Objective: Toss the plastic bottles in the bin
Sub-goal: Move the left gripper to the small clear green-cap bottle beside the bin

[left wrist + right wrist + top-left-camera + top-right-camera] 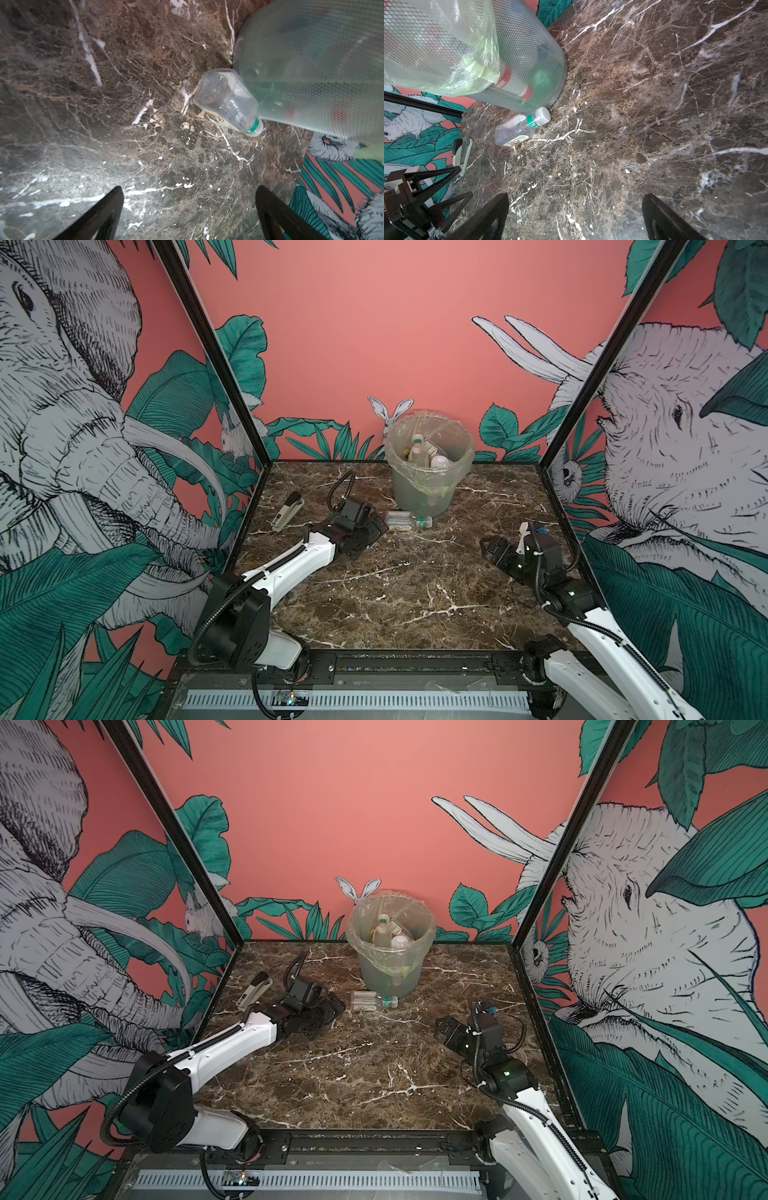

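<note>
My left gripper keeps moving in open, as it faces the bottle's base point(389, 519), until my fingers are on both sides of the bottle's body point(401, 520), and then close.
The bin point(419, 495) point(384, 977) stands at the back middle of the marble table, lined with a yellowish bag, and holds several plastic bottles point(417, 448) point(382, 930). One clear bottle with a green neck band and white cap point(409, 520) point(374, 1000) lies on its side against the bin's foot point(311, 72) point(519, 52). It also shows in both wrist views point(226, 101) point(521, 128). My left gripper point(372, 529) point(332, 1006) point(189, 189) is open and empty, just left of the bottle's base. My right gripper point(488, 547) point(442, 1027) point(576, 195) is open and empty, low at the right.
A white-and-black stapler point(286, 510) point(255, 988) point(463, 153) lies near the table's left edge, behind the left arm. Printed walls with black frame posts close in the table on three sides. Bare marble lies between the two arms.
</note>
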{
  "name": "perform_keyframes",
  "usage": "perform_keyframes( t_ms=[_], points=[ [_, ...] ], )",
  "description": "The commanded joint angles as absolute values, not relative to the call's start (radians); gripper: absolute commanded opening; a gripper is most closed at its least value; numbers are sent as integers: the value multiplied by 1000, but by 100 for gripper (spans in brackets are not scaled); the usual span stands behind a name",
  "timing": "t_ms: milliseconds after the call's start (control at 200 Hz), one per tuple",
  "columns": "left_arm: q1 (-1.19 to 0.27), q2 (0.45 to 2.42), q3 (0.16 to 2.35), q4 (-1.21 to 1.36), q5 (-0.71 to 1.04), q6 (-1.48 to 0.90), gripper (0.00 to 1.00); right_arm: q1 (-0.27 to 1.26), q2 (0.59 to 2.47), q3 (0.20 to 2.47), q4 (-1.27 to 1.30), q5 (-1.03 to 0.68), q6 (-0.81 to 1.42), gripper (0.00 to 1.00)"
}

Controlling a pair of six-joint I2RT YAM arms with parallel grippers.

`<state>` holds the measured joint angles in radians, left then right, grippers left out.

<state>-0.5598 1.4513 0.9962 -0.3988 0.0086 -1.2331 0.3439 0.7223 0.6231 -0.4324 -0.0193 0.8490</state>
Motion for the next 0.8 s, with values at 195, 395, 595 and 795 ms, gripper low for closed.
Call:
perform_keyframes(
  t_ms=[195, 395, 595, 795],
  points=[
    [-570, 1582, 1164, -544, -31, -1459, 99, 336, 700, 640, -469, 20, 775, 99],
    [-576, 1651, 1242, -575, -26, -1509, 99, 333, 687, 631, -481, 25, 769, 99],
    [-586, 1670, 1172, -426, -22, -1664, 99, 332, 680, 630, -497, 23, 761, 99],
    [-609, 1713, 1215, -384, -70, -1718, 99, 331, 669, 621, -505, 22, 761, 99]
  ],
)
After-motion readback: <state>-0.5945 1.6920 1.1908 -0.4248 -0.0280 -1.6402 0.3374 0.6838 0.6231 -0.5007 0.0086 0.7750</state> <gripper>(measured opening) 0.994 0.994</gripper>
